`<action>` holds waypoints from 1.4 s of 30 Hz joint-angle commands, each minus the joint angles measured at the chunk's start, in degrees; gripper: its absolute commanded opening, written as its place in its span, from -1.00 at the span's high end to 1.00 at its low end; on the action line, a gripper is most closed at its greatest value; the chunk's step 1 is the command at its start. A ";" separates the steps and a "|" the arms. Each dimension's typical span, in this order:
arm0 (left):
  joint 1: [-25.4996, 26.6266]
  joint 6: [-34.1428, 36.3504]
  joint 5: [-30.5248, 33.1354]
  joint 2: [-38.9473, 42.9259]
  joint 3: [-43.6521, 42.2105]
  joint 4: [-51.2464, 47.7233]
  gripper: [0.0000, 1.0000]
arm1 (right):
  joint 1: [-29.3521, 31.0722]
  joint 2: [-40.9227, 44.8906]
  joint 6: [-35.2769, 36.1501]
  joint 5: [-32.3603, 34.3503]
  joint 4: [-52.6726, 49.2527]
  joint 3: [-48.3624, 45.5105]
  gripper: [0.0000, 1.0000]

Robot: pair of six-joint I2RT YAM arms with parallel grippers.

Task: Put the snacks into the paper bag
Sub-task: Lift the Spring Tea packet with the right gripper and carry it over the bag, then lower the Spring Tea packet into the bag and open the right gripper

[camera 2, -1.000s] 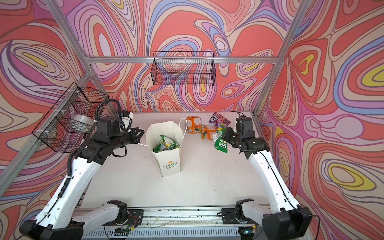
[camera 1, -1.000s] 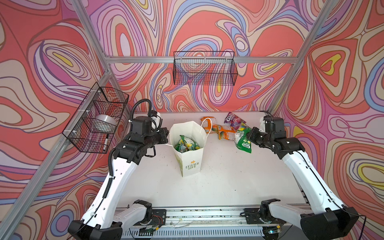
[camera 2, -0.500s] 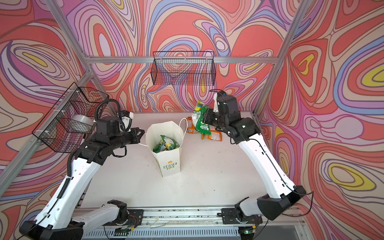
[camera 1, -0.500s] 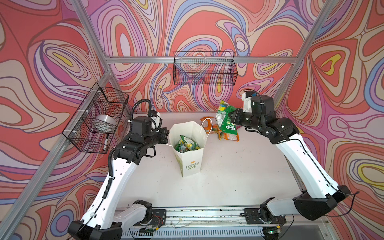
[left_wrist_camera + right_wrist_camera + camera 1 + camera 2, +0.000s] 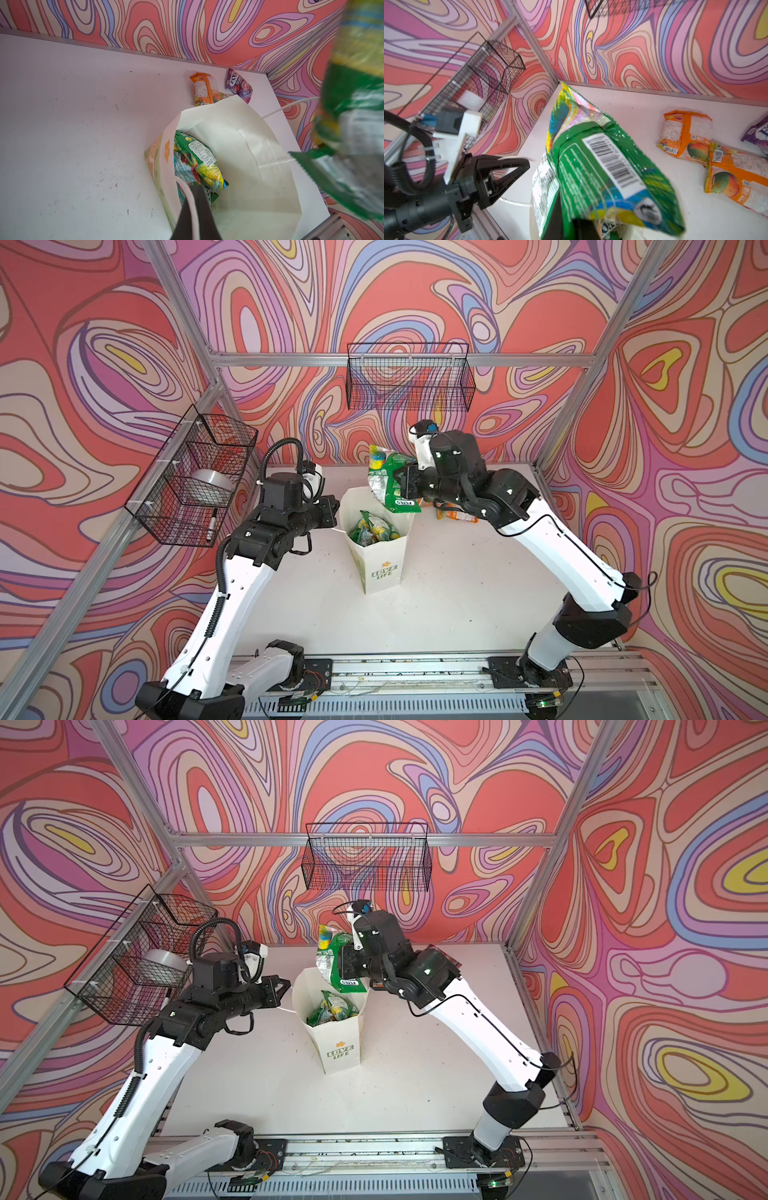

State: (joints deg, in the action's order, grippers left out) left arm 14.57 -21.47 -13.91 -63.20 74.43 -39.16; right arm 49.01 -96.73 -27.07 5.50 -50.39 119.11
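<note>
My right gripper is holding the green pouch [image 5: 384, 478] above the paper bag's back rim, and the bag's opening [image 5: 374, 521] is wide, so it should keep going down until the pouch is well inside.
The white paper bag [image 5: 380, 568] [image 5: 338, 1048] stands open mid-table, and several green and yellow snacks [image 5: 374, 529] [image 5: 197, 162] lie inside it. My left gripper [image 5: 334, 510] [image 5: 195, 207] is shut on the bag's white cord handle at the bag's left rim. My right gripper [image 5: 405, 485] [image 5: 569, 224] is shut on a green snack pouch [image 5: 392, 485] [image 5: 332, 961] [image 5: 602, 166], which hangs just above the bag's back rim. Two orange pouches [image 5: 685, 135] [image 5: 737, 180] and a purple one [image 5: 239, 85] lie on the table behind the bag.
A black wire basket [image 5: 409, 377] hangs on the back wall. Another wire basket [image 5: 195, 477] on the left wall holds a grey roll and a marker. Metal frame posts stand in the corners, and a rail [image 5: 415, 668] runs along the front edge.
My right arm lifted the green pouch off the table at the back right and swung it left and up to the bag's mouth. The left arm has kept still on the handle.
</note>
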 commanded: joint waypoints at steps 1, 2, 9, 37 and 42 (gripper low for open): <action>-0.39 -0.01 0.46 0.34 0.17 1.45 1.00 | 0.31 -1.44 -0.70 1.10 1.56 -2.41 1.00; -0.42 0.14 0.43 0.40 0.43 1.15 1.00 | 0.42 -1.40 -0.70 1.01 2.23 -4.01 1.00; -0.46 -0.38 -0.34 0.24 -0.13 1.87 1.00 | 0.69 -4.49 -0.20 -2.06 4.13 -10.72 1.00; -0.46 -0.40 0.11 -0.14 0.19 1.23 1.00 | 2.05 -8.73 6.50 -1.62 -1.79 -2.09 -0.64; -0.42 -0.24 1.52 0.39 0.01 1.23 1.00 | 2.05 -3.81 6.34 -5.00 -0.61 2.01 -0.92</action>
State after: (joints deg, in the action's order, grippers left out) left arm 14.52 -21.67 -13.45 -63.72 74.43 -38.48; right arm 50.83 -105.51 -21.34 1.65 -53.19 117.54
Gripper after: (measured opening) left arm 0.048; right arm 0.953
